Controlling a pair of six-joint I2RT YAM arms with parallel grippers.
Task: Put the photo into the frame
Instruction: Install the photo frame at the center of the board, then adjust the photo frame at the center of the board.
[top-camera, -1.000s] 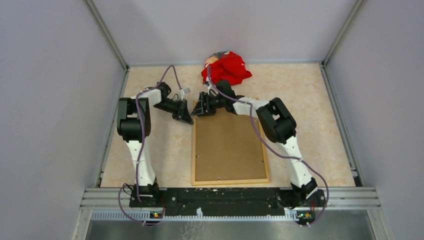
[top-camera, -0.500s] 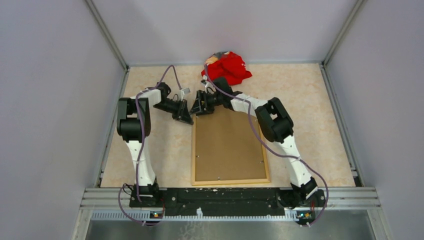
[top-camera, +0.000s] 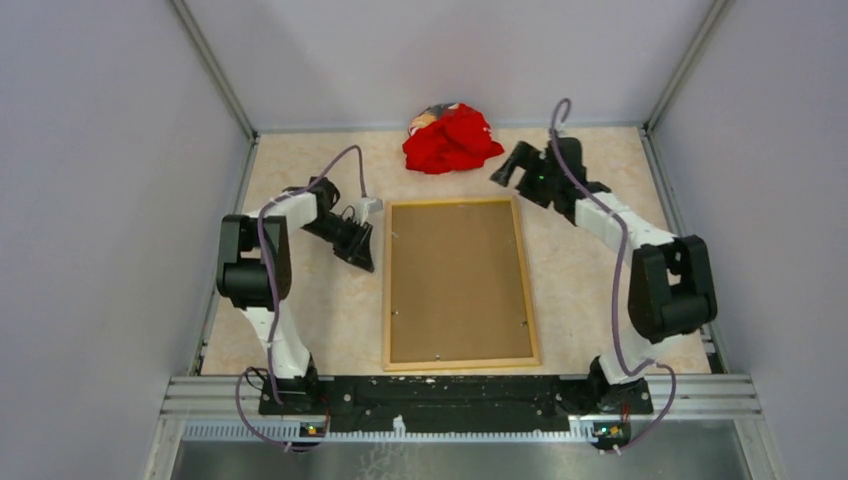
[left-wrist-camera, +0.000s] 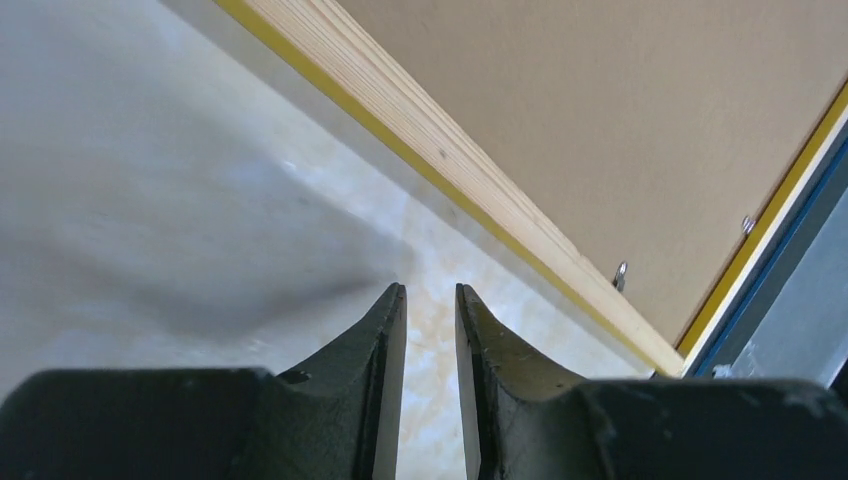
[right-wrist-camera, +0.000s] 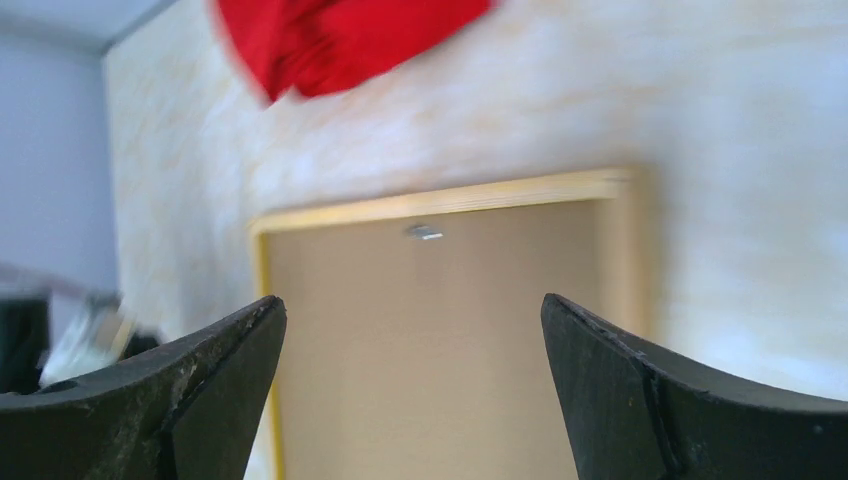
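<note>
My right gripper should swing the far rail (top-camera: 450, 202) around before closing the tabs, because the frame lies lengthwise with its near rail (top-camera: 462, 364) close to the front edge.
The frame (top-camera: 386, 300) lies back up in the middle of the table, pale wood rails showing, with a brown fibreboard backing panel (top-camera: 455, 280) inside it. The photo is hidden. My left gripper (top-camera: 364, 260) hovers just left of the frame's far left part. Its jaws stand a narrow gap apart with nothing between them (left-wrist-camera: 430, 290), and the frame's rail (left-wrist-camera: 450, 160) runs past on the right. My right gripper (top-camera: 503, 172) is wide open and empty beyond the frame's far right corner. In its wrist view (right-wrist-camera: 410, 300) it looks down on the frame's far rail (right-wrist-camera: 440, 200) and the panel (right-wrist-camera: 430, 330).
A crumpled red cloth (top-camera: 452, 138) lies at the back edge just beyond the frame, and shows in the right wrist view (right-wrist-camera: 340, 40). Grey walls enclose the table on three sides. Small metal tabs (left-wrist-camera: 621, 272) sit along the panel's edge.
My right arm has swung from the frame's far left corner across to beyond its far right corner. My left gripper has drawn back slightly toward the near left. The frame has not moved.
</note>
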